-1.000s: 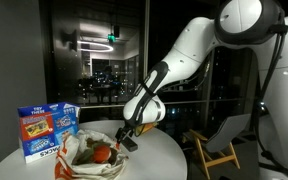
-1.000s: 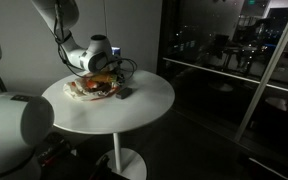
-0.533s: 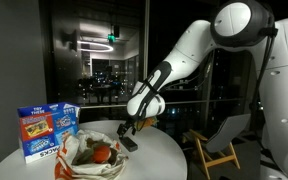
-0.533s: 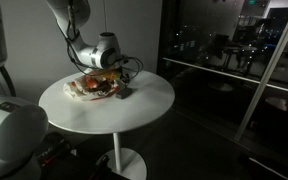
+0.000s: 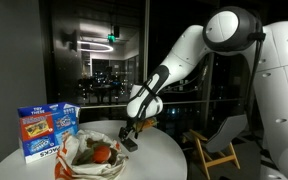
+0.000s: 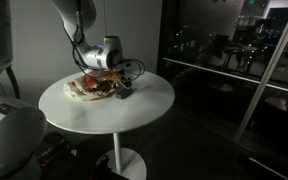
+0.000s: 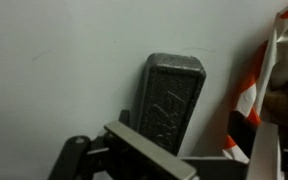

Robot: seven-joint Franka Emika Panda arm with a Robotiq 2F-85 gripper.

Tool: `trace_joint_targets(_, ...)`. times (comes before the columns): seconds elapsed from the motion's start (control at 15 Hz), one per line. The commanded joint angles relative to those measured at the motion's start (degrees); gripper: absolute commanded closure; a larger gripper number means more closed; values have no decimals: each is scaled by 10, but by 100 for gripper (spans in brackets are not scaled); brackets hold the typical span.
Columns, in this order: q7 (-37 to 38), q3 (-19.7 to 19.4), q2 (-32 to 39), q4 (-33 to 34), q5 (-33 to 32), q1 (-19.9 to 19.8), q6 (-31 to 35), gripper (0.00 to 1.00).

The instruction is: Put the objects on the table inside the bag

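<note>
The dark grey block (image 5: 130, 144) will sit high and stay in view when I lower it in, because the red-orange object (image 5: 102, 155) already crowds the opening of the bag.
A dark grey rectangular block (image 7: 174, 100) lies flat on the white round table (image 6: 134, 110), right beside the bag; it also shows in both exterior views (image 5: 130, 144) (image 6: 125, 92). The bag (image 5: 96, 153) is white with red-orange stripes, lies open on the table and holds a red-orange object (image 5: 102, 153). Its edge shows in the wrist view (image 7: 280, 60) and it also shows in an exterior view (image 6: 92, 88). My gripper (image 7: 199, 160) hovers just above the block's near end, open and empty, as both exterior views show (image 5: 131, 132) (image 6: 122, 82).
A blue printed box (image 5: 47, 131) stands on the table behind the bag. A wooden chair (image 5: 220, 146) stands beyond the table. A dark window wall runs behind. The table's front half (image 6: 104, 115) is bare white surface.
The arm has shifted a little, carrying the gripper from over the bag's edge to over the dark block. The block and bag have not moved.
</note>
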Motion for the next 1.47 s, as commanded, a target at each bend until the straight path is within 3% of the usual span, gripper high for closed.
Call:
trace_joint_targets(0.0,31,6,23,35,-30,-11,-28,0)
trace_joint_targets(0.4,41,5,42,54,-41,-14,-50,0)
trace_joint_targets(0.47,40,6,43,55,-41,-16,-52,25)
trace_joint_targets(0.6,39,9,45,58,-39,-18,-58,32)
trace_joint_targets(0.8,36,12,47,62,-33,-21,-66,58)
trace_joint_targets(0.93,37,12,45,61,-33,-22,-67,70)
trace_joint_targets(1.4,34,18,-14,15,-50,-12,-18,70)
